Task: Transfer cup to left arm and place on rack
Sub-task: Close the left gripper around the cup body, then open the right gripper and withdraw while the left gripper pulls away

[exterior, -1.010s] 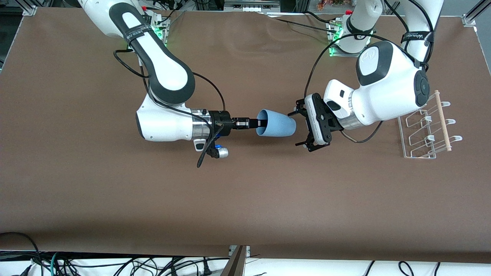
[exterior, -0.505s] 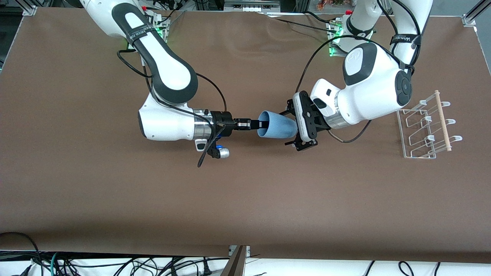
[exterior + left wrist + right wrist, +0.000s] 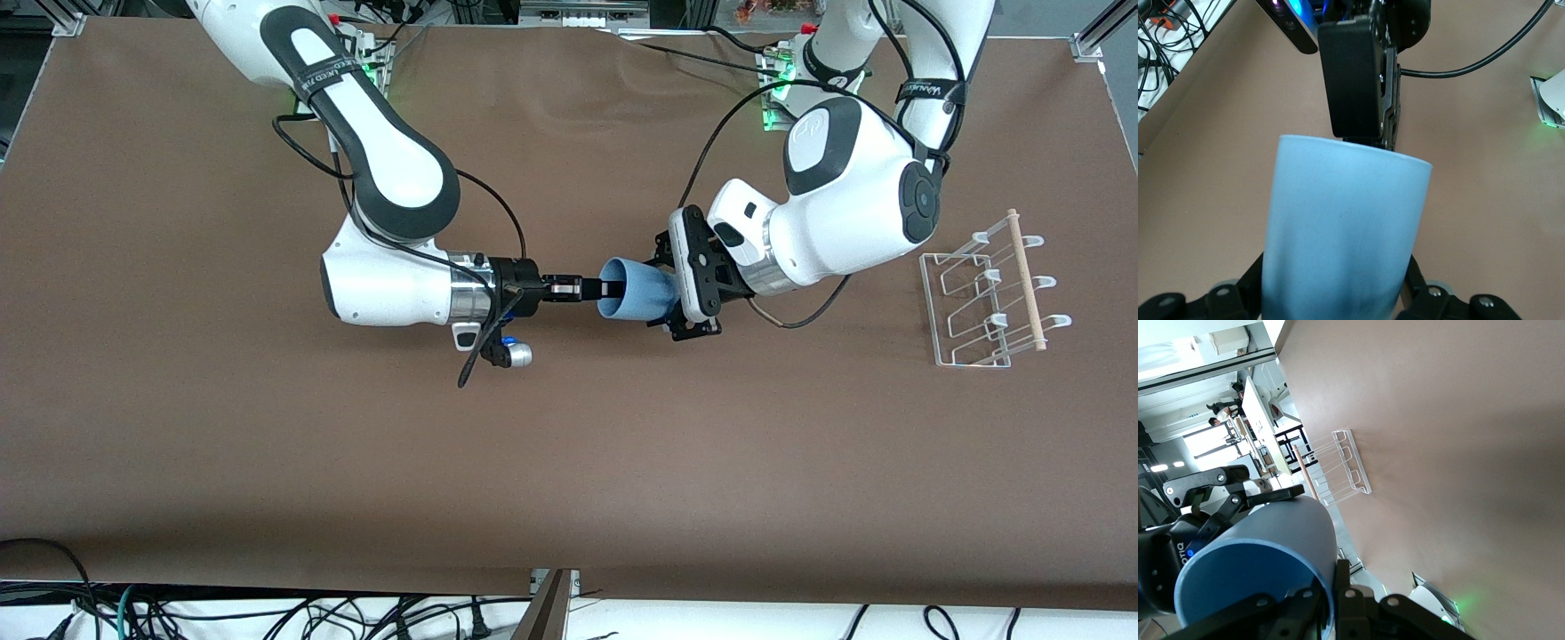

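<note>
The cup's rim (image 3: 607,302) is held in my right gripper, so once my left gripper shuts on the cup's closed end (image 3: 663,294), my right gripper next opens and moves away.
The light-blue cup (image 3: 636,292) lies on its side in the air over the middle of the table. My right gripper (image 3: 607,287) is shut on its rim, one finger inside and one outside, as the right wrist view (image 3: 1338,587) shows on the cup (image 3: 1278,537). My left gripper (image 3: 670,290) is shut on the cup, its fingers on either side of the cup's closed end. In the left wrist view the cup (image 3: 1345,220) fills the space between my left gripper's (image 3: 1335,290) fingers. The white rack (image 3: 987,298) with its wooden dowel stands at the left arm's end of the table.
The rack also shows in the right wrist view (image 3: 1341,467). The brown table (image 3: 569,462) is bare around the two arms. Cables hang along the table edge nearest the front camera.
My left gripper has moved toward the right arm and now has its fingers shut around the cup's closed end. The right gripper and the cup have stayed almost still.
</note>
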Robot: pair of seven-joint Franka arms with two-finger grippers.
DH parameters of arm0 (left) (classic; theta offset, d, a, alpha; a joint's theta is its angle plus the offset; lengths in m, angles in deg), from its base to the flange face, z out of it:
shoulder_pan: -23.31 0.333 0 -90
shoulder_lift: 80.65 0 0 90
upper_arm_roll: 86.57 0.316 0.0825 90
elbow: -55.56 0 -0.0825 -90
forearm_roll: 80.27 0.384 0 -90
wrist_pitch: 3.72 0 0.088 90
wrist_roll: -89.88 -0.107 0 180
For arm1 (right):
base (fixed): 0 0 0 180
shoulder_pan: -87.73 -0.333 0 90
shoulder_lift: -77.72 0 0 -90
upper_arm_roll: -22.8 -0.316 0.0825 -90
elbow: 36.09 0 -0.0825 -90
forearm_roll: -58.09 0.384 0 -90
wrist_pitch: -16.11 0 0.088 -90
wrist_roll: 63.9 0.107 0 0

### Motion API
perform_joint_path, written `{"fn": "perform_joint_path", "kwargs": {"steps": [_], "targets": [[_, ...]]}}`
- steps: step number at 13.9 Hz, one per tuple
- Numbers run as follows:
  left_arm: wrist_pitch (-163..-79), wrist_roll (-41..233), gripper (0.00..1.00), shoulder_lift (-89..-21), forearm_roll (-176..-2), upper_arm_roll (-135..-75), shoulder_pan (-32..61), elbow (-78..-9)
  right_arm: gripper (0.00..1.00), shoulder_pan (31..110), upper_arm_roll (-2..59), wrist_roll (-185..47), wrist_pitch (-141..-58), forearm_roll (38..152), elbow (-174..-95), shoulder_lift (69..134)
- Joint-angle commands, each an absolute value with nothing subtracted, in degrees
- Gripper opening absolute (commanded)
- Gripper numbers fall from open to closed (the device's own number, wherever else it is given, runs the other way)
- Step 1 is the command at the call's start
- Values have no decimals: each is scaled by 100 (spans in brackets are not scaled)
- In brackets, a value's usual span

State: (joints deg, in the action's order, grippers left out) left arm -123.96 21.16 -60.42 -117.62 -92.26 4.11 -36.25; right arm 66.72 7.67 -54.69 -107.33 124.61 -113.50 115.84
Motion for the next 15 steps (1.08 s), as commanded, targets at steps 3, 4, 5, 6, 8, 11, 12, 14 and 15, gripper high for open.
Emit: {"fn": "perform_joint_path", "kwargs": {"steps": [3, 4, 5, 6, 8, 11, 12, 14, 15], "targets": [[-12379, 2080, 2, -5999, -11842, -9175, 389, -3532, 100, 6663, 751, -5476, -10685, 12550, -11194, 11613], [-12335, 2089, 2, -6008, -11842, -9167, 389, -3532, 100, 6707, 760, -5494, -10667, 12550, -11185, 11596], [-12326, 2089, 2, -6017, -11842, -9167, 398, -3532, 100, 6795, 768, -5485, -10632, 12550, -11185, 11570], [-12282, 2097, 2, -6025, -11842, -9167, 398, -3523, 100, 6874, 769, -5476, -10615, 12533, -11185, 11561], [-12019, 2097, 2, -6043, -11833, -9132, 415, -3523, 100, 7102, 769, -5476, -10536, 12515, -11185, 11508], [-11440, 2290, 2, -6166, -11334, -9114, 721, -3488, 100, 7419, 786, -5476, -10272, 12009, -11185, 11332], [-11255, 2352, 2, -6158, -11106, -9105, 819, -3488, 100, 7533, 777, -5476, -10141, 11701, -11193, 11271], [-10956, 2728, 2, -6149, -10308, -9105, 934, -3479, 100, 7831, 804, -5476, -9676, 11226, -11194, 11183], [-10833, 3035, 2, -6149, -9756, -9105, 943, -3479, 100, 7998, 830, -5485, -9448, 10840, -11194, 11174]]}}
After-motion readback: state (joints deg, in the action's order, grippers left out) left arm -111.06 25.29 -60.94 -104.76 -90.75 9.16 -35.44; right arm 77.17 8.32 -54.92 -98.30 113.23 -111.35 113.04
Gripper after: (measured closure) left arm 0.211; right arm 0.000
